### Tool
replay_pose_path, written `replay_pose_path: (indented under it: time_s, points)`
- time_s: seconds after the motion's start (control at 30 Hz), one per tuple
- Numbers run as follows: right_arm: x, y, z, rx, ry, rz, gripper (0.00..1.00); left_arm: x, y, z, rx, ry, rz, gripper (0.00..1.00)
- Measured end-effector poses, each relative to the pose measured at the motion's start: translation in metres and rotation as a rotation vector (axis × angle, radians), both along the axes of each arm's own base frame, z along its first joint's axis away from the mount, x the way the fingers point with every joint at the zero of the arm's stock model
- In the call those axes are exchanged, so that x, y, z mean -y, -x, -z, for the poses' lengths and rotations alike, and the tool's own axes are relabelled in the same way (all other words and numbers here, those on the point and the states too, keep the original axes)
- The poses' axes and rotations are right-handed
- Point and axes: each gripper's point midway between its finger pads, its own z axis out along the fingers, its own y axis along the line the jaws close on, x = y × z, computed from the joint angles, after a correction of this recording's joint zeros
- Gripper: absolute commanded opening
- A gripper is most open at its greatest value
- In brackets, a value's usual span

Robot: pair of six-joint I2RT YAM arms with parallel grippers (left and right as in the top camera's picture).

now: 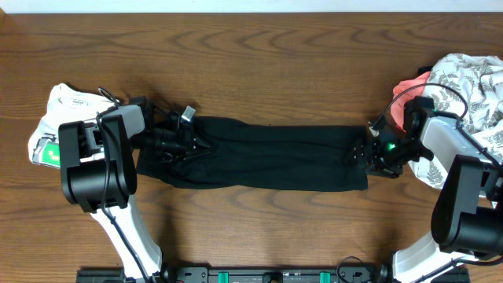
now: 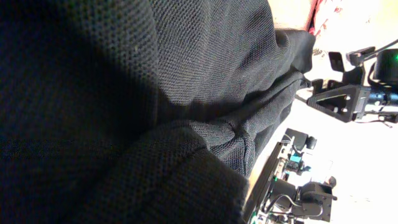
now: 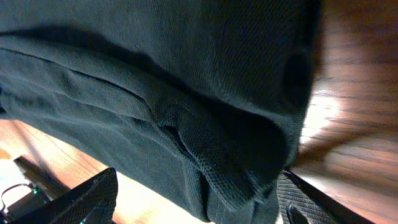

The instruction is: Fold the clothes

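My left gripper sits inward on the black garment's bunched end (image 1: pixel 191 174), so my left gripper should back out to the garment's outer edge (image 1: pixel 143 164) while my right gripper steadies the garment.
One of the clothes, a long black garment (image 1: pixel 275 153), lies stretched across the middle of the wooden table (image 1: pixel 259 55). My left gripper (image 1: pixel 179 140) sits at its bunched left end. Black knit fabric (image 2: pixel 186 62) fills the left wrist view and hides the fingers; the gripper is shut on the cloth. My right gripper (image 1: pixel 363 153) is at the garment's right end. In the right wrist view it (image 3: pixel 196 196) stands open, its fingers (image 3: pixel 93 196) wide apart. A thick fold of the black garment (image 3: pixel 155 62) lies loose between them.
A pile of white cloth (image 1: pixel 59 110) lies behind the left arm at the table's left edge. At the right edge sits a heap of white leaf-patterned fabric (image 1: pixel 471 75) with a red piece (image 1: pixel 410 85) beside it.
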Motion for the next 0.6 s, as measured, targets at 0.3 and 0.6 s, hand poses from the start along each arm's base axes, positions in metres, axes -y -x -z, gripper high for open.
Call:
replay_pose_path:
  time_s: [0.3, 0.6]
  points:
    - [-0.007, -0.002, 0.002, 0.028, -0.045, 0.017, 0.78, 0.000, 0.000, 0.000, 0.001, 0.003, 0.000, 0.06]
    - [0.033, -0.002, 0.008, -0.049, 0.162, 0.129, 0.78, -0.002, -0.013, -0.030, 0.147, -0.020, 0.009, 0.16]
